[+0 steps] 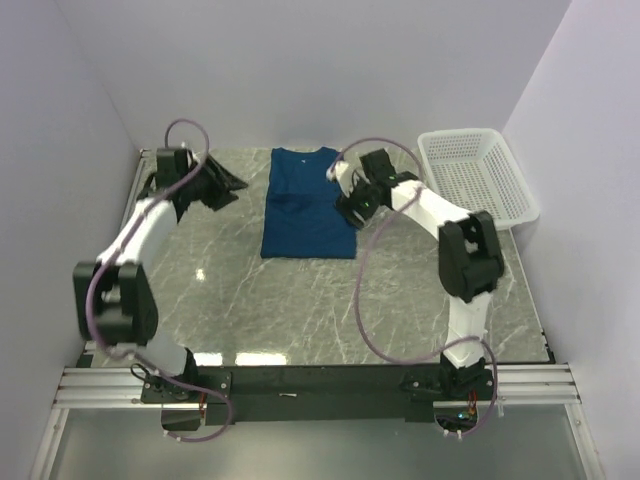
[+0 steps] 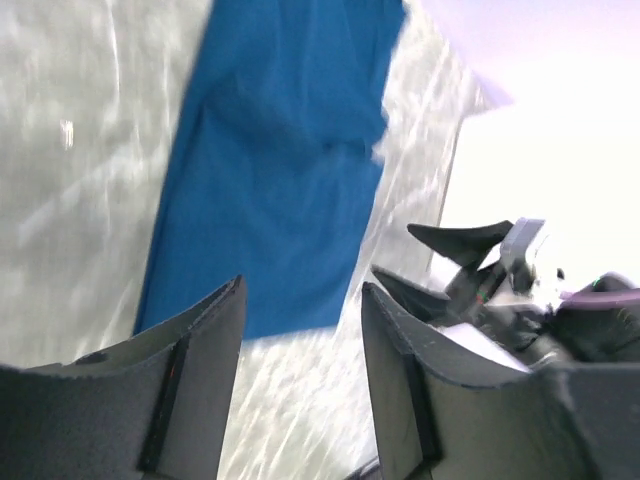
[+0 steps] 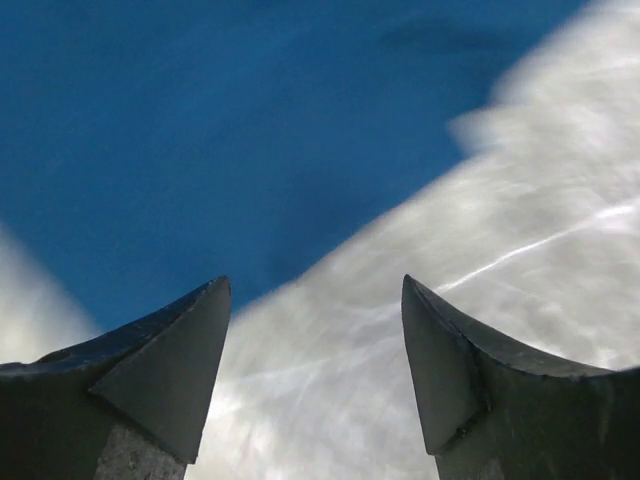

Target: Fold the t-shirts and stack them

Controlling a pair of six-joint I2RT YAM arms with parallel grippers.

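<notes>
I expect the lower half of the dark blue t-shirt (image 1: 308,222) to lie smoothly over the collar when I fold it, because the t-shirt lies flat with a straight hem (image 1: 308,257).
One dark blue t-shirt (image 1: 305,205) lies on the grey marble table (image 1: 300,300) toward the back, laid out mostly flat. My left gripper (image 1: 228,188) hovers to the shirt's left, apart from it. In the left wrist view its jaws (image 2: 302,290) stand open over bare table, with the t-shirt (image 2: 280,170) beyond them. My right gripper (image 1: 350,210) sits at the shirt's right edge. Seen from the right wrist, this gripper (image 3: 315,285) is open and empty above the table, just off the edge of the t-shirt (image 3: 250,130).
A white mesh basket (image 1: 475,175) stands at the back right corner, beside the right arm. Pale walls close in the table on the left, back and right. The right gripper (image 2: 440,260) shows in the left wrist view past the shirt.
</notes>
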